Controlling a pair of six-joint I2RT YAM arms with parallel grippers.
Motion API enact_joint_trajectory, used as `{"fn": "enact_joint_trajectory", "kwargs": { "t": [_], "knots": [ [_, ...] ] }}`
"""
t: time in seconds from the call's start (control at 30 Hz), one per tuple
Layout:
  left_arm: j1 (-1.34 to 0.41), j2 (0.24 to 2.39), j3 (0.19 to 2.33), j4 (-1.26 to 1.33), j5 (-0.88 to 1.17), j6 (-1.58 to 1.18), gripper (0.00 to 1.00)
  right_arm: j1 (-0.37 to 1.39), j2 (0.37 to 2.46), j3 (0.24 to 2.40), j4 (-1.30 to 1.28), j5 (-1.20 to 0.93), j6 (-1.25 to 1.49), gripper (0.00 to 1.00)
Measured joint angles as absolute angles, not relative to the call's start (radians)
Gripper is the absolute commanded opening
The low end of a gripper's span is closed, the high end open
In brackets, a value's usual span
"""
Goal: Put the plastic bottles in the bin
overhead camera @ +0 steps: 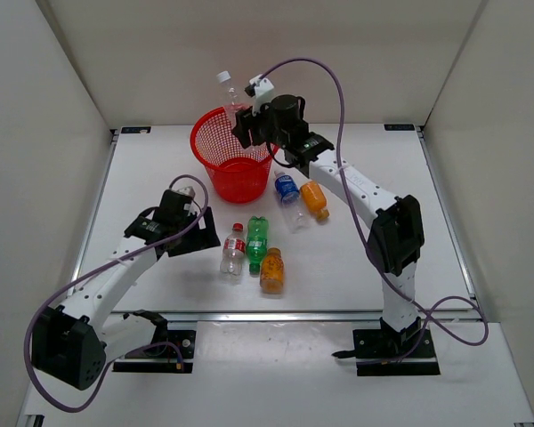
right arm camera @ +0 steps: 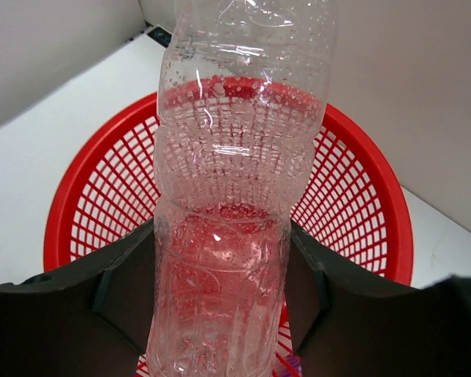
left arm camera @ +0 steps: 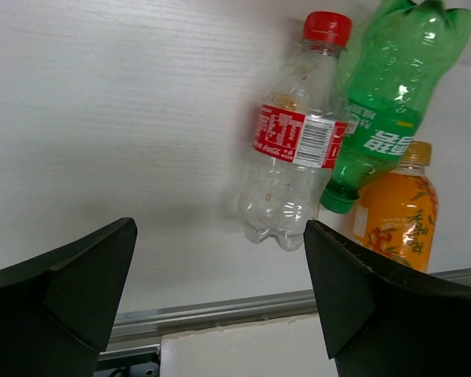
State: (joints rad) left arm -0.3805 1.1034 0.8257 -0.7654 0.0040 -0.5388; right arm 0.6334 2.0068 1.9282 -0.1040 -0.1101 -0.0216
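The red-labelled bottle [overhead camera: 233, 250] will come loose alone when I lift it, because a thin gap [overhead camera: 246, 249] can be seen beside the green bottle.
My right gripper [overhead camera: 246, 124] is shut on the plain clear bottle [overhead camera: 230, 94], holding it tilted over the rim of the red mesh bin [overhead camera: 198, 145]. In the right wrist view the clear bottle [right arm camera: 235, 188] fills the space between the black fingers [right arm camera: 114, 283], with the bin [right arm camera: 369, 177] below. A red-labelled bottle [overhead camera: 234, 251], a green bottle [overhead camera: 256, 241] and an orange bottle [overhead camera: 271, 271] lie together on the table. My left gripper [overhead camera: 201, 240] stands open just left of them; its view shows the red-labelled bottle [left arm camera: 294, 165] ahead of the left gripper [left arm camera: 220, 228].
A blue-labelled bottle [overhead camera: 287, 188] and a second orange bottle [overhead camera: 314, 199] lie right of the bin, under the right arm. The green bottle [left arm camera: 386, 110] touches the red-labelled one. A metal rail [left arm camera: 220, 312] marks the table's near edge.
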Motion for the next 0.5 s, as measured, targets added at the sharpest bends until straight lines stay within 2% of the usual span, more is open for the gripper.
{"fn": "enact_joint_trajectory", "kwargs": {
  "t": [0.07, 0.13, 0.23, 0.27, 0.33, 0.5],
  "knots": [
    [-0.385, 1.103, 0.826, -0.748, 0.014, -0.539, 0.99, 0.633, 2.007, 1.907, -0.066, -0.118, -0.007, 0.51],
    [-0.387, 1.104, 0.825, -0.731, 0.029, -0.539, 0.99, 0.633, 2.007, 1.876, -0.037, -0.13, 0.015, 0.61],
    [-0.387, 1.103, 0.816, -0.694, 0.067, -0.541, 0.98, 0.634, 2.007, 1.817, -0.023, -0.143, 0.042, 0.76],
    [-0.389, 1.103, 0.808, -0.679, 0.076, -0.543, 0.99, 0.634, 2.007, 1.796, -0.022, -0.148, 0.047, 0.86],
    [-0.398, 1.104, 0.791, -0.653, 0.09, -0.551, 0.98, 0.635, 2.007, 1.766, -0.023, -0.15, 0.052, 0.99],
    [-0.45, 1.129, 0.771, -0.594, 0.113, -0.569, 0.99, 0.649, 1.98, 1.734, -0.041, -0.123, 0.03, 0.99]
  ]
}}
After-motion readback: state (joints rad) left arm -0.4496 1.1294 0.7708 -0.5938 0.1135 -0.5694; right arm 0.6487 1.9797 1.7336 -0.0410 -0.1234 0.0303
